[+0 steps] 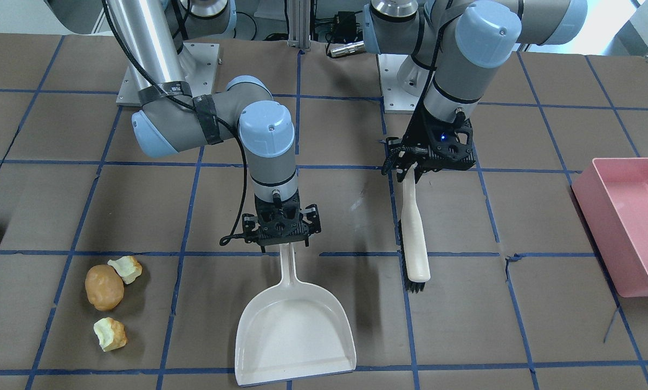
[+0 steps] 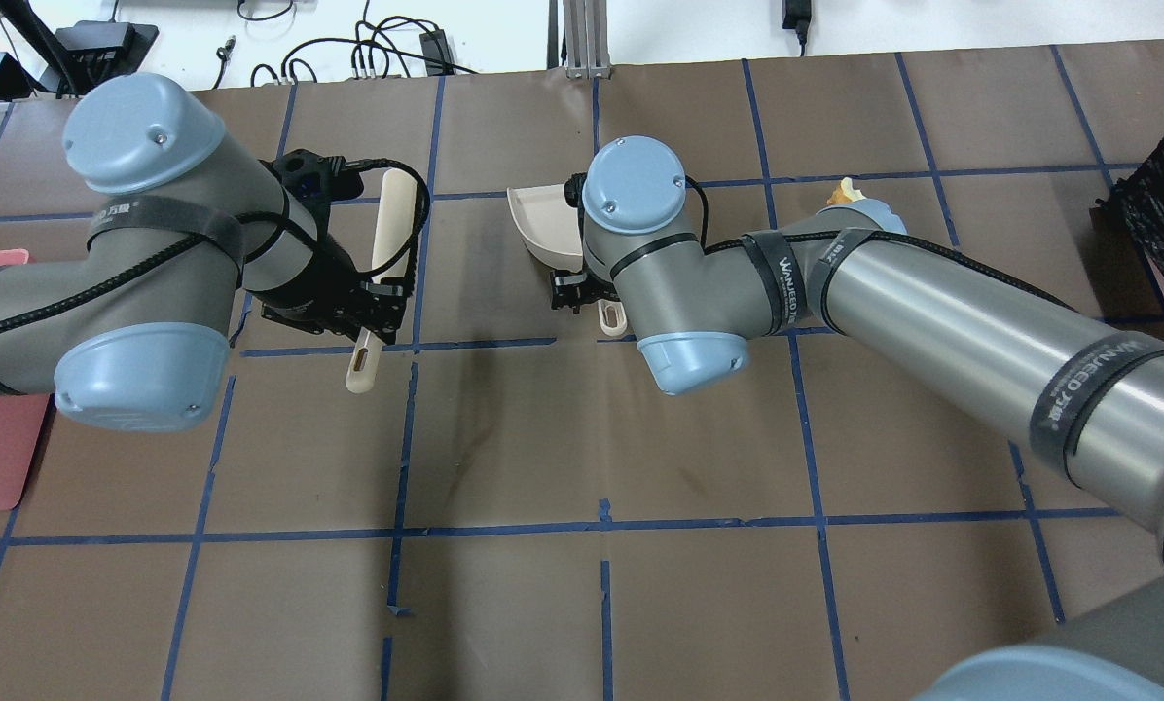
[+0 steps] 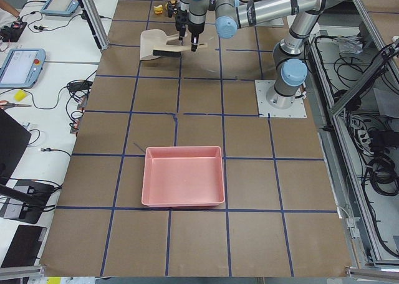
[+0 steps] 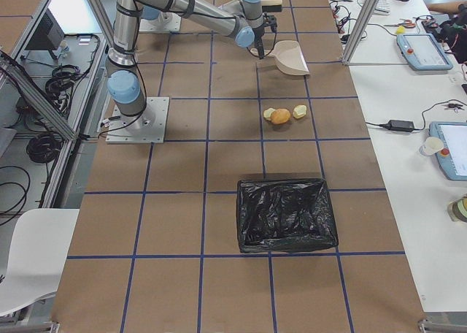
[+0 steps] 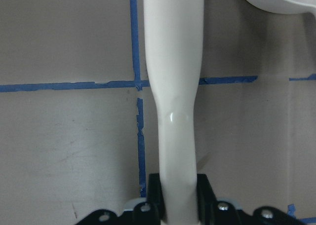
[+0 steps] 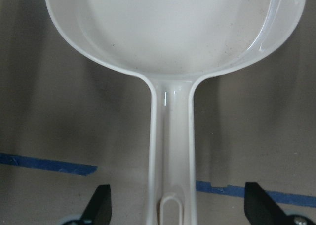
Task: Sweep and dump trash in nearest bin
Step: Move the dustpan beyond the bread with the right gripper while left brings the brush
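My gripper will carry the dustpan over the bin, and all the trash should stay inside because a raised rim [image 1: 290,287] curves around the white dustpan's back [image 1: 294,335].
The trash lies on the table: an orange-brown potato-shaped lump [image 1: 104,287] and two pale bitten chunks [image 1: 126,269] [image 1: 110,334]; the group also shows in the exterior right view [image 4: 281,115]. My left gripper [image 1: 410,173] is shut on the handle of the cream brush [image 1: 415,227], seen clamped in the left wrist view [image 5: 175,87]. My right gripper [image 1: 283,244] is open, its fingers [image 6: 101,205] wide apart on either side of the white dustpan's [image 1: 294,330] handle. The dustpan lies flat between the brush and the trash.
A pink bin [image 1: 627,222] stands at the table's end on my left. A bin lined with a black bag [image 4: 286,214] stands on my right, beyond the trash. Blue tape lines grid the brown table [image 1: 519,325].
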You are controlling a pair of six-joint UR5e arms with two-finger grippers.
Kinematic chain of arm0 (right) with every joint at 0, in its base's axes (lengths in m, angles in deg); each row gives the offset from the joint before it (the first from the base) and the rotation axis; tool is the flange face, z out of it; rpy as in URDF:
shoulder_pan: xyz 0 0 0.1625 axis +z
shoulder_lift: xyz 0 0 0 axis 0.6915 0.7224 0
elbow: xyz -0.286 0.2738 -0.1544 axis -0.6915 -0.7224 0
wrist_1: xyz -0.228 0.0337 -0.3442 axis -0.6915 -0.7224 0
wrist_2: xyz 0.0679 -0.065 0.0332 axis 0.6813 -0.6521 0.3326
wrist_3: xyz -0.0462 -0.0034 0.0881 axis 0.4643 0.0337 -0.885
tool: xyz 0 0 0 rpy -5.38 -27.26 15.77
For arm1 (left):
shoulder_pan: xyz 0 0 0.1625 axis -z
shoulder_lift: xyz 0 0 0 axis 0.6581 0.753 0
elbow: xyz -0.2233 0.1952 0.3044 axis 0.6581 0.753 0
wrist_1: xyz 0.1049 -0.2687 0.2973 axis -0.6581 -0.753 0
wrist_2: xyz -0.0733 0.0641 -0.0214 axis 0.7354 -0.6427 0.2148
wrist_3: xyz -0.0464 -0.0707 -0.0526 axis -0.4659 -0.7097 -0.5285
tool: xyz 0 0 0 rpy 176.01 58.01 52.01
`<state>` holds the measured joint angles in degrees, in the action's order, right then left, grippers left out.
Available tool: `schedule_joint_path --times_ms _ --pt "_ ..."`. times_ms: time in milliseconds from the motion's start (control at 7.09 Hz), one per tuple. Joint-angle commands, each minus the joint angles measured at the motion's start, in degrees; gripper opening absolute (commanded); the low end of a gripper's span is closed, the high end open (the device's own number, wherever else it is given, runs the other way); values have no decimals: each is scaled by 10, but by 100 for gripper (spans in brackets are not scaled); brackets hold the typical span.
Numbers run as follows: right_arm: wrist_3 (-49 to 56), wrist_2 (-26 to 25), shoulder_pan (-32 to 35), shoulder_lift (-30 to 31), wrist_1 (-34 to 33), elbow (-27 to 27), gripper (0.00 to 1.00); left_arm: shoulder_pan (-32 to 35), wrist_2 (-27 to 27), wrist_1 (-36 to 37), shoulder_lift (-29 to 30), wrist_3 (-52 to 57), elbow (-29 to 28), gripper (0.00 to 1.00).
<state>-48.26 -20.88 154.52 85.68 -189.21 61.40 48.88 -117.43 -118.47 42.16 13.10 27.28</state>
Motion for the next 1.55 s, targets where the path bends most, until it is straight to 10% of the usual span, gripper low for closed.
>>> schedule_joint_path --times_ms 0,564,1128,1410 --pt "0 6 -4 -4 -15 0 90 0 0 0 1 0 0 0" --pt "1 5 -4 -4 -14 1 14 -2 1 0 3 1 -1 0" --pt "23 -3 -12 4 -7 -22 2 -3 22 -2 7 2 0 0" --pt "30 -5 -70 62 112 -54 1 -3 23 -5 7 1 0 0"
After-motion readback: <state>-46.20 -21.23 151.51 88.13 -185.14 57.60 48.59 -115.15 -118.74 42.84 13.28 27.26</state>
